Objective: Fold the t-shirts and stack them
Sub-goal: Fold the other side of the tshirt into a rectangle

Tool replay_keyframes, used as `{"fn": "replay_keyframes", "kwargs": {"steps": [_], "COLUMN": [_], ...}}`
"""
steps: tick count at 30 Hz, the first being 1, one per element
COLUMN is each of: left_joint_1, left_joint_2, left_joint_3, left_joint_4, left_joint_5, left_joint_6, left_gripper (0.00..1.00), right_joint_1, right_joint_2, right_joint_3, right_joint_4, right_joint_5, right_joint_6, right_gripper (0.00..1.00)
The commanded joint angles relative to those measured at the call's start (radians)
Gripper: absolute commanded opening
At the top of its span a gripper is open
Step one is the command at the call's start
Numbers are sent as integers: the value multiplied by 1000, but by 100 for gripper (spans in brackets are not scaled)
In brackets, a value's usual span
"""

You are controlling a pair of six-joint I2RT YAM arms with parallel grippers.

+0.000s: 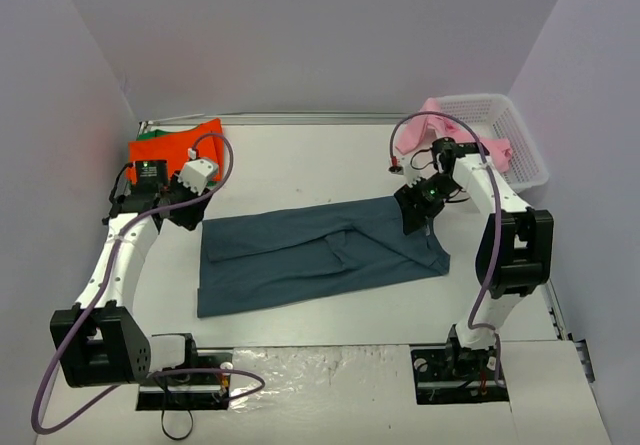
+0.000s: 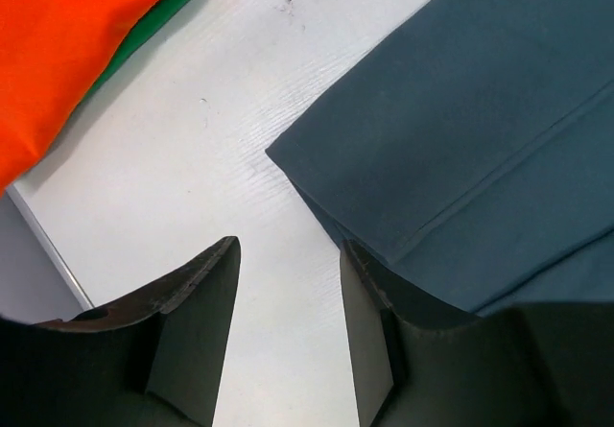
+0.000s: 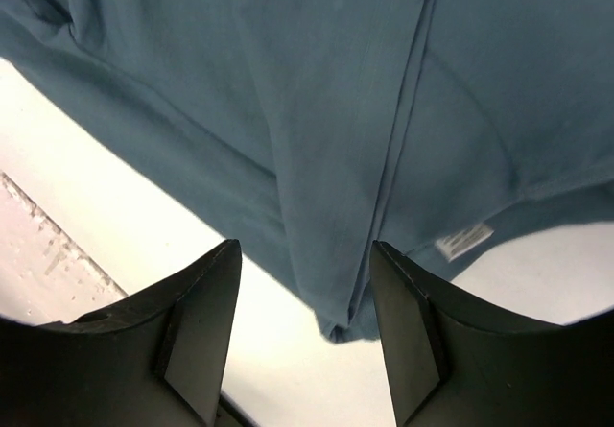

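That corner lies free on top of the blue t-shirt. I should keep moving my right gripper's open fingers toward the flap's far corner until they straddle it.
The dark slate-blue t-shirt [image 1: 315, 255] lies flat mid-table, folded into a long band. My left gripper [image 1: 186, 213] stands open just off its left corner; in the left wrist view the left gripper [image 2: 288, 254] has only bare table between its fingers, and the blue cloth [image 2: 460, 130] lies beside the right finger. My right gripper [image 1: 415, 211] is open over the shirt's right end. In the right wrist view the right gripper [image 3: 305, 254] has a corner of the blue t-shirt [image 3: 336, 110] lying loose between its fingers. The orange-red t-shirt [image 1: 175, 147] rests folded on the green one [image 1: 150, 134] at the back left.
A white lattice basket [image 1: 520, 130] stands at the back right with the pink t-shirt [image 1: 425, 130] draped over its rim. The table's left edge [image 2: 48, 245] runs close to my left gripper. A white label [image 3: 463, 240] shows at the blue shirt's neck.
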Motion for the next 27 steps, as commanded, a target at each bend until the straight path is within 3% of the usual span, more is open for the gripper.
{"fn": "replay_keyframes", "kwargs": {"steps": [1, 15, 27], "left_joint_1": [5, 7, 10], "left_joint_2": [19, -59, -78], "left_joint_3": [48, -3, -15], "left_joint_4": [-71, -94, -103], "left_joint_5": [3, -97, -135], "left_joint_6": [-98, -143, -155], "left_gripper": [45, 46, 46], "right_joint_1": [-1, 6, 31], "right_joint_2": [74, 428, 536], "right_joint_3": [68, 349, 430], "right_joint_4": [-23, -49, -90], "right_joint_5": [-67, -139, -182], "right_joint_6": [-29, -96, -145], "right_gripper": [52, 52, 49]}}
